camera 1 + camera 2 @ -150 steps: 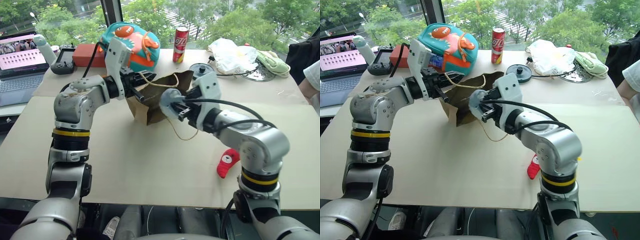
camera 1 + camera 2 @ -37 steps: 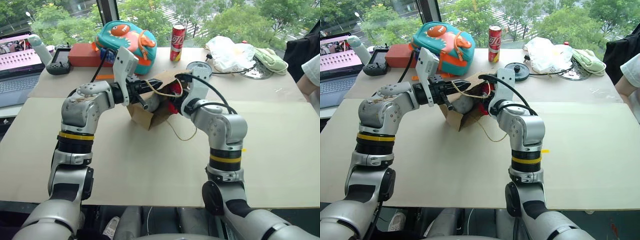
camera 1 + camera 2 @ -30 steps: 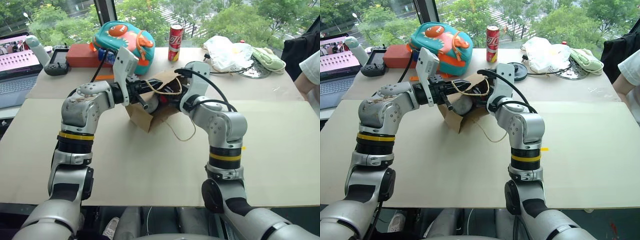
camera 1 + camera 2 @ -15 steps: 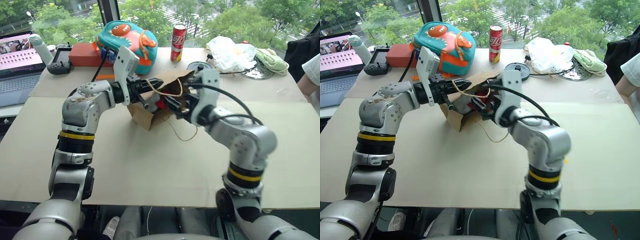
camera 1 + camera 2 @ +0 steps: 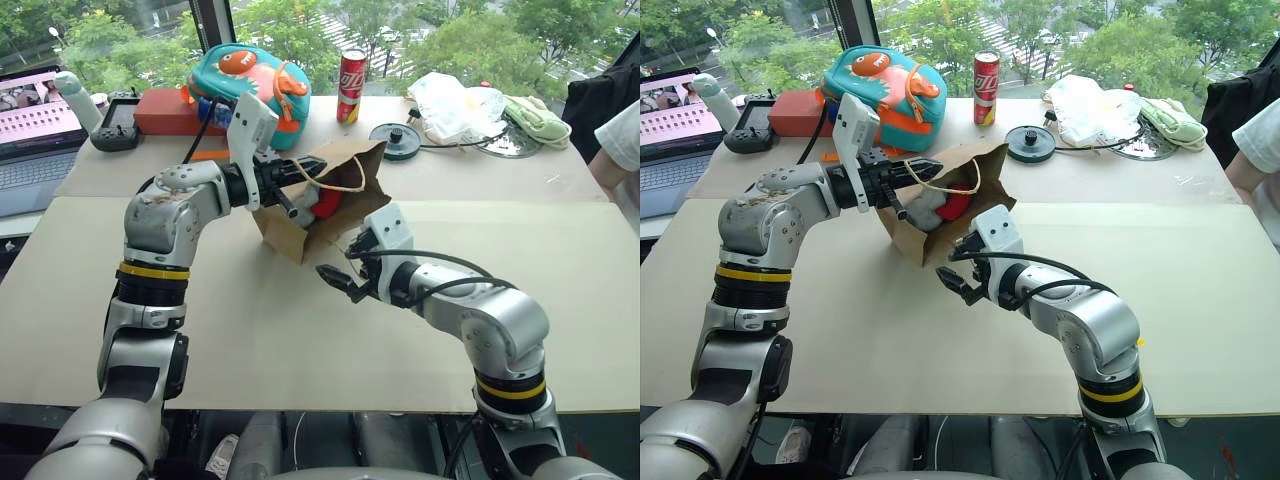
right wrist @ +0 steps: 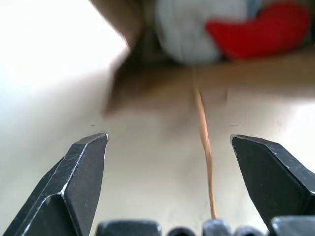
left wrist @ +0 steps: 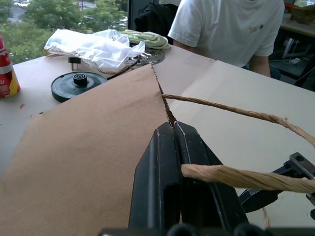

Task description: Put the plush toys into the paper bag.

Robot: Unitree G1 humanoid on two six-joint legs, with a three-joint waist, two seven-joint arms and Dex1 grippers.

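Observation:
My gripper will tip the paper bag [image 5: 280, 233] upright when it lifts the other cord [image 6: 205, 140], because that cord is fastened to the tilted paper bag's lower rim.
The brown paper bag [image 5: 345, 178] lies tilted on the table, its mouth facing me. My left gripper [image 7: 172, 129] is shut on the bag's upper rim where a cord handle [image 7: 231, 178] attaches, and holds the mouth up. Inside the bag sit both plush toys: the pale grey-blue one [image 5: 929, 211] and the red one [image 5: 959, 206], side by side. They also appear in the right wrist view as the grey toy [image 6: 197, 29] and the red toy [image 6: 261, 29]. My right gripper [image 5: 340, 276] hangs open and empty just in front of the bag's mouth, above the table.
At the back of the table stand a teal-and-orange backpack [image 5: 255, 80], a red can [image 5: 350, 72], a black disc [image 5: 397, 140], a white plastic bag [image 5: 450, 100], a red box [image 5: 165, 108] and a laptop [image 5: 30, 120]. A person [image 5: 615, 130] sits at the right edge.
My right gripper has drawn back out of the bag's mouth and sunk toward the table, open and empty. The red toy is now in the bag. The left gripper has not moved.

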